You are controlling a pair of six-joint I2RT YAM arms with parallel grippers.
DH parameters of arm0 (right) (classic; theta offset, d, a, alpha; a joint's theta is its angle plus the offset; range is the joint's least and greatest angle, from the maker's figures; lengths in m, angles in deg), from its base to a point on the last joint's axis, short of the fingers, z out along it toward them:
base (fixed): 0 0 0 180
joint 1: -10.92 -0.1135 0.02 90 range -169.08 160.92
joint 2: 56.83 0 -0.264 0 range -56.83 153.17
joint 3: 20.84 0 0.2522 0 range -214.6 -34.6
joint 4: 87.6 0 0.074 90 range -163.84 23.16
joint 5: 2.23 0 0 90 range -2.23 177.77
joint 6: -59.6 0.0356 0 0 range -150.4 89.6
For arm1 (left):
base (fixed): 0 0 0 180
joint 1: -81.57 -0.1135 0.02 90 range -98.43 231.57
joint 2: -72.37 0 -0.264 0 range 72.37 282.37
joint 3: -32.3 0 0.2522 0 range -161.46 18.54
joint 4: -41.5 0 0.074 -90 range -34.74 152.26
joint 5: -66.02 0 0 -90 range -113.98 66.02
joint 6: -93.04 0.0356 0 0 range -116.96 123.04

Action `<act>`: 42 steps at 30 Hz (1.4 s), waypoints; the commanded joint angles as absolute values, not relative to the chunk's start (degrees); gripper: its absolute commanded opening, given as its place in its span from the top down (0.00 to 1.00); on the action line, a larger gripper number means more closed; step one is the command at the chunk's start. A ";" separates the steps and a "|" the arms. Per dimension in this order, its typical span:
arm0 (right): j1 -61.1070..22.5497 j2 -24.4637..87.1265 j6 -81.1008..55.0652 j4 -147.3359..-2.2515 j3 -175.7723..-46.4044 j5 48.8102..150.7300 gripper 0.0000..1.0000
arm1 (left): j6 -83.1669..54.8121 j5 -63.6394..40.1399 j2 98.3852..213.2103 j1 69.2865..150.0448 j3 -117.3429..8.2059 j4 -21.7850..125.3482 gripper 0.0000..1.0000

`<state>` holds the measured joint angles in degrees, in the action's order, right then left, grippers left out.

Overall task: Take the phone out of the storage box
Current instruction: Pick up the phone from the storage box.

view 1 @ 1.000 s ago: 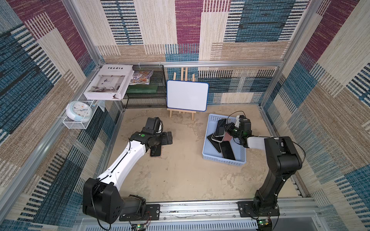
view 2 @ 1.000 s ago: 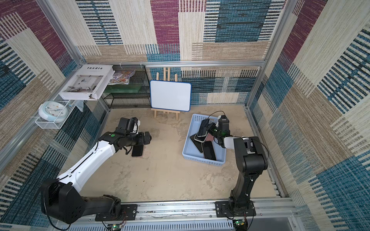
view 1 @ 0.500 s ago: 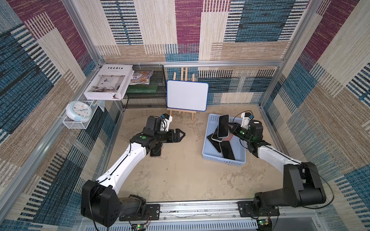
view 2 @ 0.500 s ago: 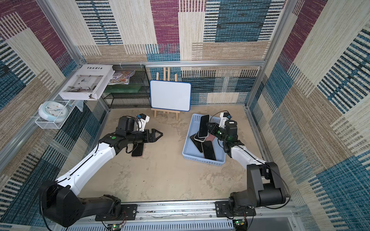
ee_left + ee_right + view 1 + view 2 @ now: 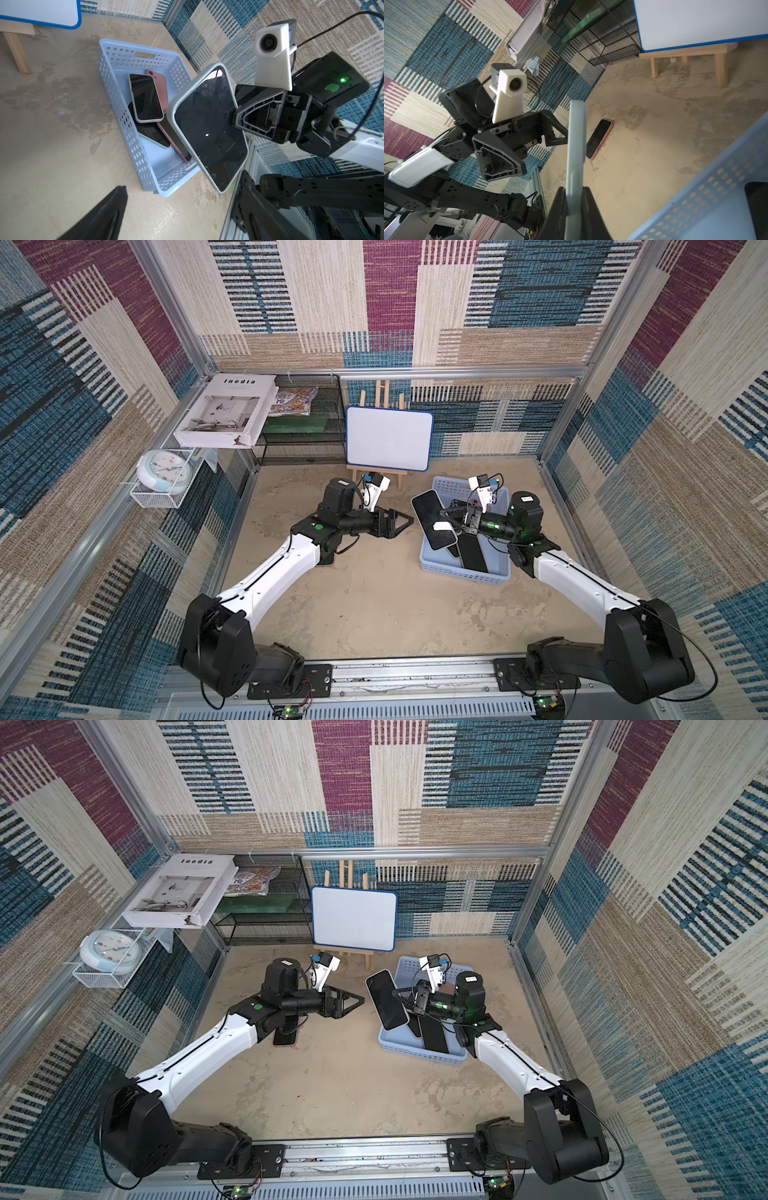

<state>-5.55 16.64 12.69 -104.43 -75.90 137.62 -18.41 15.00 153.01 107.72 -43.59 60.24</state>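
Note:
The phone is in my right gripper over the storage box's rim, so my left gripper should grab the phone's free edge (image 5: pixel 422 524) and put the phone down next to the pink-cased phone.
The storage box (image 5: pixel 465 570) (image 5: pixel 419 1052) (image 5: pixel 116 89) is a pale blue perforated basket on the floor at the right, with several phones (image 5: pixel 146 97) lying in it. My right gripper (image 5: pixel 451 526) (image 5: pixel 574 199) is shut on the edge of one phone (image 5: pixel 432 518) (image 5: pixel 386 998) (image 5: pixel 207 128) (image 5: pixel 576 145). That phone has a black screen and a pale grey-green case, and it is held tilted in the air over the box's left rim. My left gripper (image 5: pixel 405 522) (image 5: pixel 357 1002) (image 5: pixel 187 212) is open, points at this phone from the left and stops a short gap away.
A pink-cased phone (image 5: pixel 286 1042) (image 5: pixel 599 139) lies on the floor under my left arm. At the back stand a whiteboard on a wooden easel (image 5: pixel 388 439) and a black mesh rack (image 5: pixel 303 435). A book (image 5: pixel 226 410) and a clock (image 5: pixel 164 466) in a white wire basket hang at the left wall.
My right arm has raised the phone out of the box and swung it left over the rim. My left gripper has left the floor phone and reached right toward the raised one.

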 commanded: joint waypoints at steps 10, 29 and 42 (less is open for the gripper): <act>-11.02 17.34 25.95 -120.41 -74.51 138.19 1.00 | -24.46 20.96 155.31 110.95 -43.43 48.03 0.29; -11.40 16.10 16.71 -99.98 -77.95 122.16 0.33 | -25.70 17.29 154.28 110.21 -48.12 57.19 1.00; -7.69 9.45 -1.21 -72.76 -80.89 97.02 0.31 | -6.35 14.99 165.36 97.11 -54.14 88.14 1.00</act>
